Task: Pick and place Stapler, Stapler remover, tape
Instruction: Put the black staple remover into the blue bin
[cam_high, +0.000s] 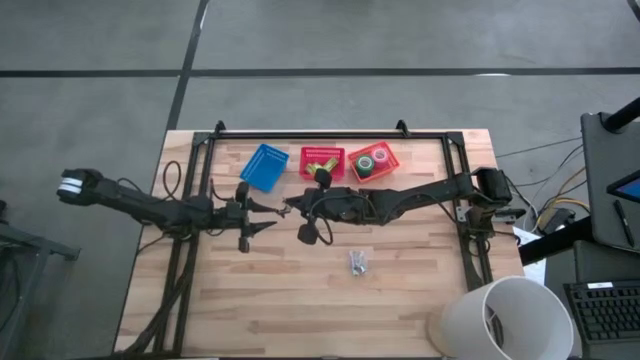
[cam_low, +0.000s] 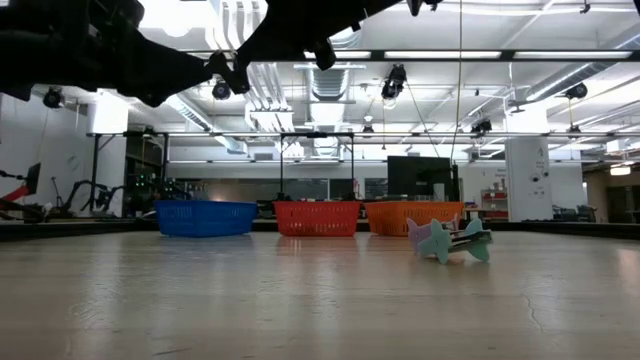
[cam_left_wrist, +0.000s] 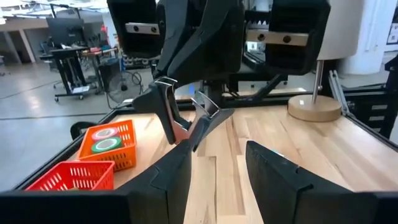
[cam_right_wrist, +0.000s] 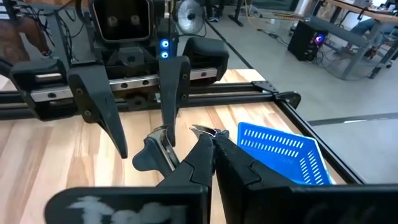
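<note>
The pastel stapler remover looks long and broken up. I should expect another remover to stay behind when I lift the purple part away.
My right gripper (cam_high: 297, 207) reaches over the table's middle and is shut on a black stapler remover (cam_right_wrist: 154, 152) with chrome claws, held in the air. My left gripper (cam_high: 262, 214) faces it from the left, open, with its fingers (cam_left_wrist: 171, 177) just short of the remover (cam_left_wrist: 181, 119). Two more stapler removers, one lilac and one teal, lie on the wood in front, also in the low view (cam_low: 450, 240). A green and a red-pink tape roll (cam_high: 368, 162) sit in the orange basket. A yellow-green blocky item (cam_high: 320, 172) lies in the red basket. My right gripper pinches the black stapler remover between its two fingers (cam_right_wrist: 239, 165), next to the chrome claws (cam_right_wrist: 202, 132). The fingers come level from the table's right. The remover is lifted clear of the table, and its black handle (cam_right_wrist: 144, 157) sticks out beyond the fingertips toward the left gripper.
Three baskets stand in a row at the far edge: blue (cam_high: 265, 166), red (cam_high: 322, 160), orange (cam_high: 385, 160). A black frame (cam_high: 330, 133) rims the table. A white lamp shade (cam_high: 505, 318) stands at the near right corner. Bare wood lies along the near side.
</note>
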